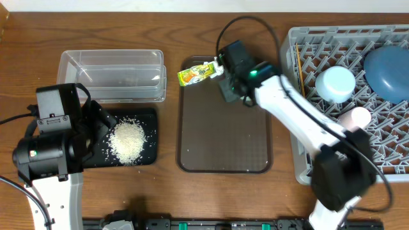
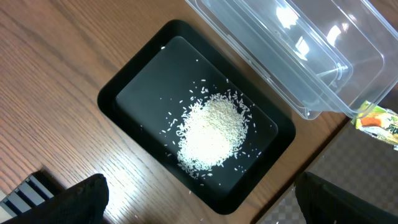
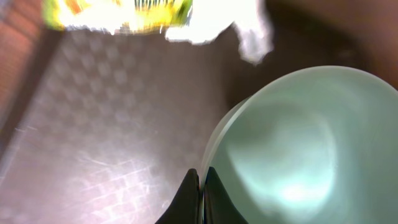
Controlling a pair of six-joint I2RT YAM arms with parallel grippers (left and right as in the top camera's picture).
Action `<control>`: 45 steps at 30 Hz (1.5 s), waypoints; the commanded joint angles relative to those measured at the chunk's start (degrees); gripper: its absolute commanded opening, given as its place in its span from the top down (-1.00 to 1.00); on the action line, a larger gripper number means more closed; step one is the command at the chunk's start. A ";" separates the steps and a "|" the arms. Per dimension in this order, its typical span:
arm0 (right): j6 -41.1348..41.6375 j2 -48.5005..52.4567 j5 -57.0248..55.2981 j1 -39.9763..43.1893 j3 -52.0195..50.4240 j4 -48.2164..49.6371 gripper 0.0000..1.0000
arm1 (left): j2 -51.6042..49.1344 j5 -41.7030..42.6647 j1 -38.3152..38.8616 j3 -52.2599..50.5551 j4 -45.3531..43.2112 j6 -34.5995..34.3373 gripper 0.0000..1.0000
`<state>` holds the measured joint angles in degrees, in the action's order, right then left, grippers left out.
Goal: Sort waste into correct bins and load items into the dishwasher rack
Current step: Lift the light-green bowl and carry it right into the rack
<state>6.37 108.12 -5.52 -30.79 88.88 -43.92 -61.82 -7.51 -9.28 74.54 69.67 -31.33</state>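
Observation:
The grey rack has open slots [image 1: 386, 117] by the pink cup, so my right gripper keeps moving the mint green bowl until it rests by the dark blue plate [image 1: 388, 73].
My right gripper [image 3: 202, 180] is shut on the rim of the mint green bowl [image 3: 311, 143], over the far end of the brown serving tray [image 1: 223, 140]. In the overhead view the gripper [image 1: 228, 89] hides the bowl. The yellow-green wrapper [image 1: 195, 73] and the white tissue [image 3: 249, 31] lie at the tray's far left corner. My left gripper [image 2: 205, 208] is open and empty above the black tray [image 1: 150, 115], which holds the rice heap [image 1: 128, 140]. The clear tub [image 1: 112, 76] stands behind it. The grey rack [image 1: 307, 153] holds the light blue bowl [image 1: 335, 83], dark blue plate [image 1: 386, 70], pink cup [image 1: 354, 118] and chopstick [image 1: 299, 64].
A few stray rice grains lie on the wood beside the black tray [image 2: 112, 99]. The clear tub [image 2: 298, 56] stands just clear of the black tray's far side, with a narrow strip of wood between them. The wrapper's end [image 2: 379, 121] shows past the tub's corner.

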 commanded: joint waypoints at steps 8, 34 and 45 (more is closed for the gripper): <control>5.60 -17.59 13.07 23.74 2.21 -6.78 0.98 | 0.04 -0.50 -0.20 0.70 0.17 -0.26 -0.95; 0.48 -19.61 80.98 83.71 -25.86 11.89 0.98 | 0.04 -0.50 -0.20 0.70 0.17 -0.28 -0.95; 2.89 -17.33 80.76 85.46 -26.80 18.60 0.98 | 0.04 -0.50 -0.20 0.70 0.17 -0.28 -0.95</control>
<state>7.25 89.43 72.82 54.33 62.28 -26.13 -61.82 -7.51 -9.28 74.54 69.65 -31.33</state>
